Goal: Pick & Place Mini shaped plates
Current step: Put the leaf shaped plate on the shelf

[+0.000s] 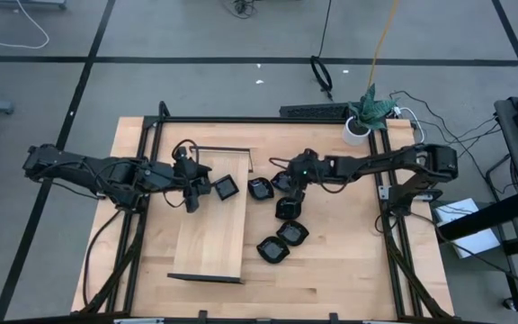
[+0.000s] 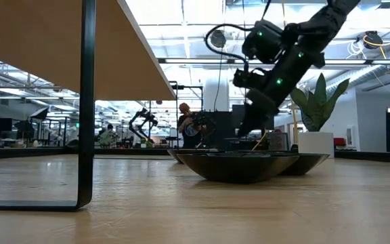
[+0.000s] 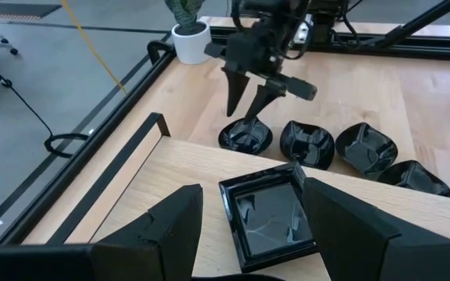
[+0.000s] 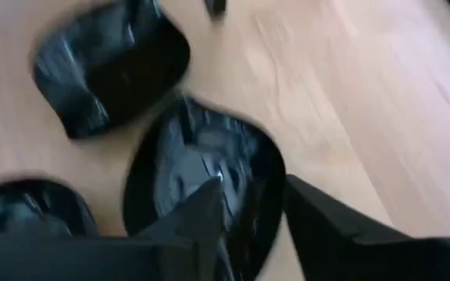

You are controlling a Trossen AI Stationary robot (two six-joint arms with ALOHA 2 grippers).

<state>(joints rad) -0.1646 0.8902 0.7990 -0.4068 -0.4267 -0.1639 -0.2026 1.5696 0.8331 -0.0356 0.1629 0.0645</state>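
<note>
The lobed plate's rim (image 4: 280, 158) is too near my right gripper's outer finger. Next, I open that gripper wider and shift the finger onto the clear wood (image 4: 316, 162) before I close it.
Several glossy black mini plates lie in a loose cluster (image 1: 281, 220) on the table, right of the raised pale wooden board (image 1: 207, 225). A square plate (image 3: 268, 218) sits flat on the board's right part (image 1: 227, 187). My left gripper (image 3: 252, 191) is open and level; its fingers stand on either side of this plate without plainly touching it. My right gripper (image 4: 255, 186) is open and points down over a lobed plate (image 3: 244, 136) at the cluster's far end (image 1: 283, 183). In the low view the plates (image 2: 239, 165) show as low bowls under the right arm. My right gripper comes from above, pointing down. One finger (image 4: 201, 222) is still above the lobed plate's hollow and the other (image 4: 319, 226) is outside its rim (image 4: 276, 176). The plate lies on the table. Whether the fingers touch it, I cannot tell.
A potted plant in a white pot (image 1: 360, 121) stands at the table's far right corner. Black frame rails (image 1: 268, 120) run along the far edge and both sides. The board's dark end stops (image 1: 205, 279) stand raised. Bare wood lies near the front right.
</note>
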